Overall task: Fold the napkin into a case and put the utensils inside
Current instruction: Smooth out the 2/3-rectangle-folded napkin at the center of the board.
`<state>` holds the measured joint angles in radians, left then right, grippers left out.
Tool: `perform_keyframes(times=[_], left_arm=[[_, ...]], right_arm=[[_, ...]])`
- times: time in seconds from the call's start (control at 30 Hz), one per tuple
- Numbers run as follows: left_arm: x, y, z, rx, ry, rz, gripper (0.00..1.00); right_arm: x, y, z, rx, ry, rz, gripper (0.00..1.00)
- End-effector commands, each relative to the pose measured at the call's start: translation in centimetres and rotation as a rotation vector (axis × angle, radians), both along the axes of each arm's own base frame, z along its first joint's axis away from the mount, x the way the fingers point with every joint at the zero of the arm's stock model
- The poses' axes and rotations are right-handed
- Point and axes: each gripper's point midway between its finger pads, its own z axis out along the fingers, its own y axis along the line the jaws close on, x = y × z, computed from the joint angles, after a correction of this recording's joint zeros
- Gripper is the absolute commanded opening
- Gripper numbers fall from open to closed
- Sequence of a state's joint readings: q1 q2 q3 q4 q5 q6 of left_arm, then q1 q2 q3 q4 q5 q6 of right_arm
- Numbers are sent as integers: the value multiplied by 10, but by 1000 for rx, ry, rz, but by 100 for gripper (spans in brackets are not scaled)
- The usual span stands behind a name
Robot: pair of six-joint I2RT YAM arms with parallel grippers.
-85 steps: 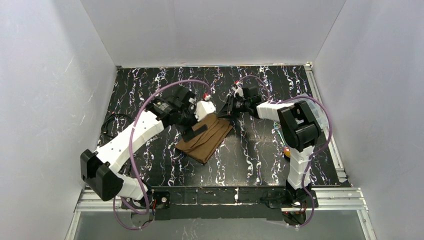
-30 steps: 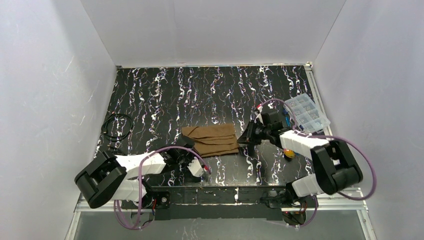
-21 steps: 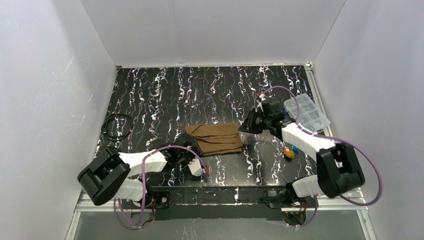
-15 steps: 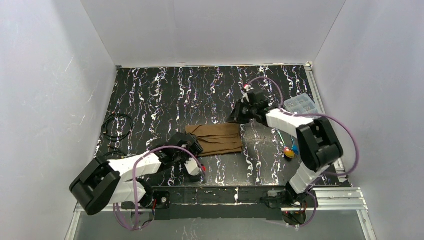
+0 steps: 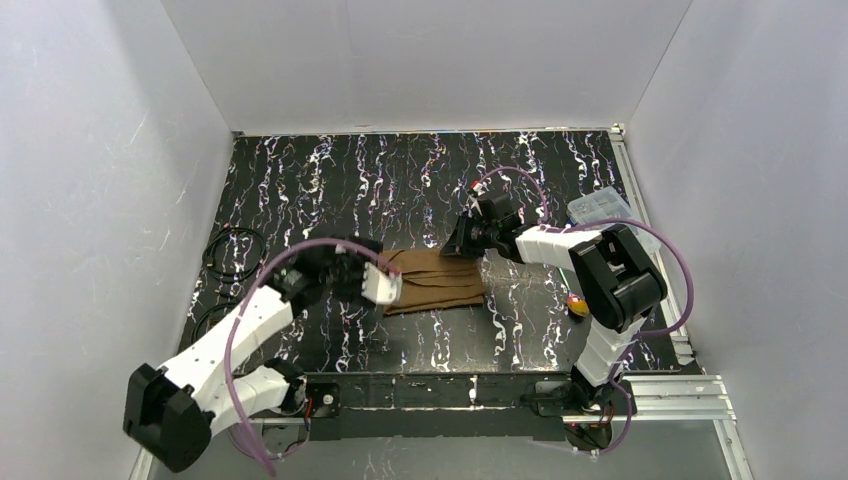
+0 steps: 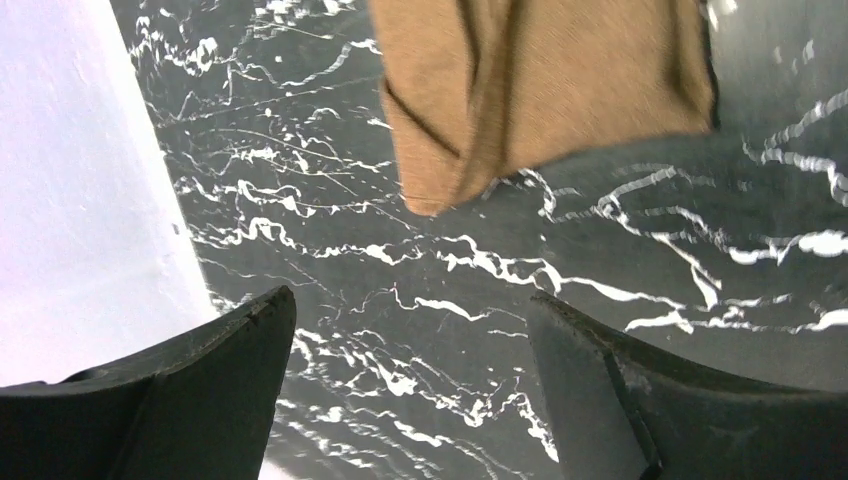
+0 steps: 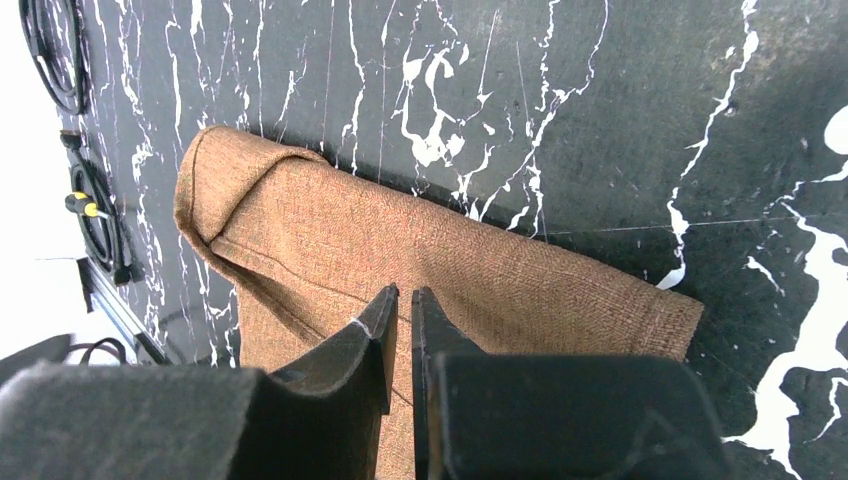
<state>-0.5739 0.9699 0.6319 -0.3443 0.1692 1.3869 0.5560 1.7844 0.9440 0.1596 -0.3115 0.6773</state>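
Observation:
The napkin's upper layer has a crooked crease at its end, so the robot's right gripper should press down on the napkin while the left gripper pulls the layer's tip straight.
The brown napkin lies folded into a narrow layered case in the middle of the table. It fills the top of the left wrist view and the middle of the right wrist view. My left gripper is open and empty, just short of the case's left end; its jaws frame bare table. My right gripper is shut with nothing between its jaws, tips over the case's far right part. Only a yellow and red end and a green handle of the utensils show beside the right arm.
A clear plastic compartment box stands at the right, partly behind the right arm. A black cable coil lies at the left edge of the black marbled table; it also shows in the right wrist view. White walls enclose three sides.
The left arm has drawn back from the case's left end. The right gripper has moved from the case's right end to its far right corner.

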Motion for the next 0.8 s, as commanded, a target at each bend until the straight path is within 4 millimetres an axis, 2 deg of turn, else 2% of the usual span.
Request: perform_keyframes(times=[0.0,0.07,0.13,0.27,0.37,0.53,0.63,0.77], left_arm=[[-21,-9,10,-195,483,317,81],[-8,-16,20,-246,624,472,76],[3,-21,16,-273,747,632,69],[24,-20,-7,-267,861,914,45],[37,-15,-16,-300,919,1070,27],[30,-16,-25,-340,1072,1192,25],[22,-22,-26,-381,1204,1232,27],[21,-25,-27,-436,1327,1265,29]], right_arm=[[11,-1,8,2,-68,-9,19],[10,-2,7,-1,-70,-15,19],[9,-3,6,1,-71,-22,19],[2,-3,0,1,-62,-26,18],[-3,-1,2,4,-69,-33,17],[-12,6,6,21,-81,-27,17],[-17,11,6,21,-77,-13,17],[-19,12,11,16,-94,-19,16]])
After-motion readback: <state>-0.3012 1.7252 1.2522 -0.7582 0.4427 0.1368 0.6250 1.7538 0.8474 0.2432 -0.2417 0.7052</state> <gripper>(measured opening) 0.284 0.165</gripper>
